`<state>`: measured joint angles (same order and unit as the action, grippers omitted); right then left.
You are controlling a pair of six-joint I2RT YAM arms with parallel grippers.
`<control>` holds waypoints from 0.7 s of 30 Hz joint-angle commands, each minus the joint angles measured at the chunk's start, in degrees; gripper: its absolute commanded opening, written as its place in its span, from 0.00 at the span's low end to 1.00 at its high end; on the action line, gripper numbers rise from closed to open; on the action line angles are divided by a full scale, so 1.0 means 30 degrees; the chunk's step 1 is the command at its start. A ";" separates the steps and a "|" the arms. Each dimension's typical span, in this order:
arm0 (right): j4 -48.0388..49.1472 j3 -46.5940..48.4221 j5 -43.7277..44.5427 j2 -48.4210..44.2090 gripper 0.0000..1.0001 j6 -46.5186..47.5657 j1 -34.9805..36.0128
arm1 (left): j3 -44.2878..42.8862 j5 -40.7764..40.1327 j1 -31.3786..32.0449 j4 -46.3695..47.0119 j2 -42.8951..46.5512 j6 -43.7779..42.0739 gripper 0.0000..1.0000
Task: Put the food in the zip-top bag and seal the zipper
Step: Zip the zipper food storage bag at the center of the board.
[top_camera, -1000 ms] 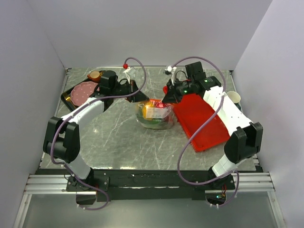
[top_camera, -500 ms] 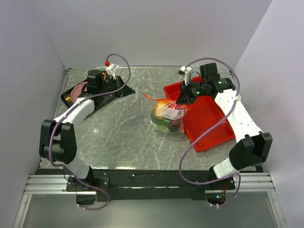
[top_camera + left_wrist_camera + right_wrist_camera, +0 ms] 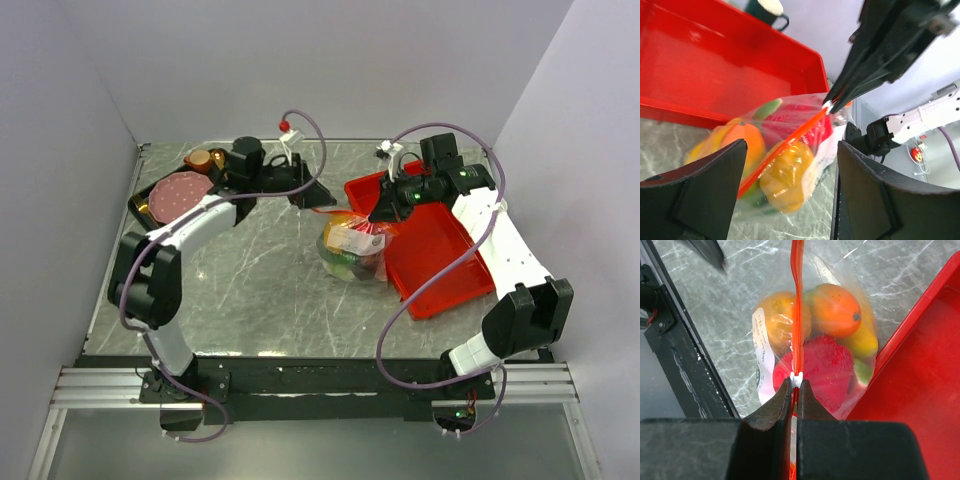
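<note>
My left gripper keeps moving toward the white slider [image 3: 828,106] until its fingers can close beside that slider, because the orange-red zipper [image 3: 782,150] lines up with the gap between those fingers.
The clear zip-top bag [image 3: 352,252] rests on the table against the red tray's left wall. Inside it is the food: an orange [image 3: 833,310], a yellow fruit [image 3: 780,316], a red piece [image 3: 826,365] and something green. The orange-red zipper [image 3: 797,295] runs along the top of the bag. My right gripper [image 3: 796,386] is shut on the zipper's right end, beside a small white slider. My left gripper [image 3: 318,198] hovers open just left of the bag's other end. In the left wrist view the bag [image 3: 790,165] lies ahead of the spread fingers [image 3: 705,190], apart from them.
The red tray [image 3: 440,262] lies at right under the right arm. A pink plate [image 3: 178,195] on a dark tray and a brown cup [image 3: 200,159] stand at the back left. A dark cup [image 3: 771,7] stands beyond the red tray.
The left gripper let go of the bag, swung left, then came back right to the bag's end, now open. The bag shifted right against the tray. The right gripper stayed shut on the zipper.
</note>
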<state>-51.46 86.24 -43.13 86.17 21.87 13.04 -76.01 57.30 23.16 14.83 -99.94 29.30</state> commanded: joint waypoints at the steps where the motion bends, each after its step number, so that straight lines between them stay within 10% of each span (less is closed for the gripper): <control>1: 0.0337 0.0727 -0.0768 -0.0189 0.00 -0.0258 0.0166 | -0.1319 0.0676 0.0599 0.0628 -0.1050 -0.0326 0.78; 13: 0.0425 0.0697 -0.0681 -0.0013 0.00 -0.0258 0.0224 | -0.4250 0.1730 0.2944 -0.3996 -0.2984 -0.3754 0.77; 21: 0.0220 0.1137 -0.0387 0.0280 0.00 -0.0112 0.0195 | -0.3347 0.1234 0.3179 -0.4709 -0.2605 -0.4463 0.58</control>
<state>-51.88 86.32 -43.16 86.50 21.69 13.37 -86.67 60.36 32.71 2.44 -108.64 18.74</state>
